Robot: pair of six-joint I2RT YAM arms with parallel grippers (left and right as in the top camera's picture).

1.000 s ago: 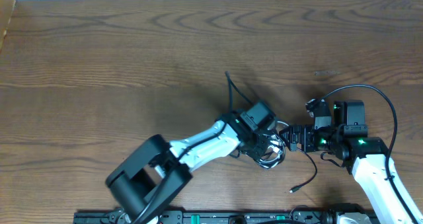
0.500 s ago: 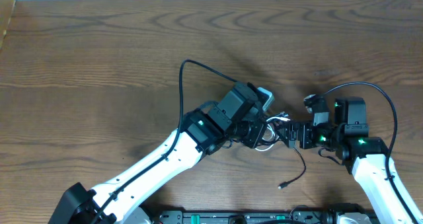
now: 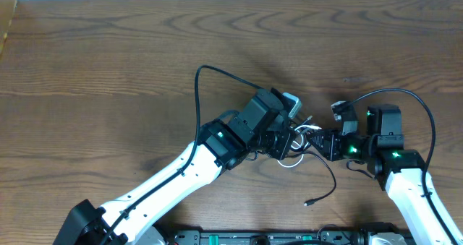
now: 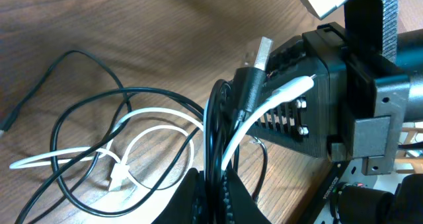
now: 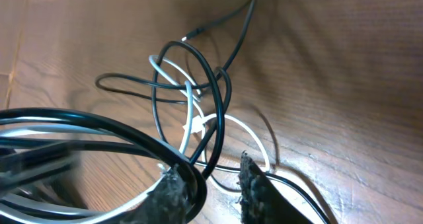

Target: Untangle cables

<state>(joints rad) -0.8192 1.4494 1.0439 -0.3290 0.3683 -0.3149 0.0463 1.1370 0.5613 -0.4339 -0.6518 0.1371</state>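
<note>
A black loop [image 5: 177, 159] is caught round the finger of the robot's right gripper among bunched cables, so the robot should put the tangle down, open that gripper and reach for the white cord [image 3: 286, 165].
The cables are a tangle of thin black cords [image 3: 329, 181] and one white cord [image 4: 152, 115], bunched between the two grippers at the table's middle. My left gripper [image 4: 213, 196] is shut on a bundle of black and white strands that runs up to a silver USB plug [image 4: 263, 52]. It shows from overhead as the left gripper [image 3: 288, 142]. My right gripper [image 5: 215, 191] faces it from the right, also visible overhead [image 3: 323, 141]. Its fingers stand a narrow gap apart; a black loop [image 5: 205, 78] hooks round the left finger and strands cross the gap.
One black cord trails toward the front edge and ends in a small plug [image 3: 309, 201]. The thicker arm cable [image 3: 199, 93] arches over the left arm, and another arm cable [image 3: 423, 111] arches over the right arm. Bare wooden table [image 3: 108, 64] lies to the left and back.
The left arm rose and lifted the bundle. The right gripper's jaws have narrowed from wide open, and it shifted slightly toward the bundle.
</note>
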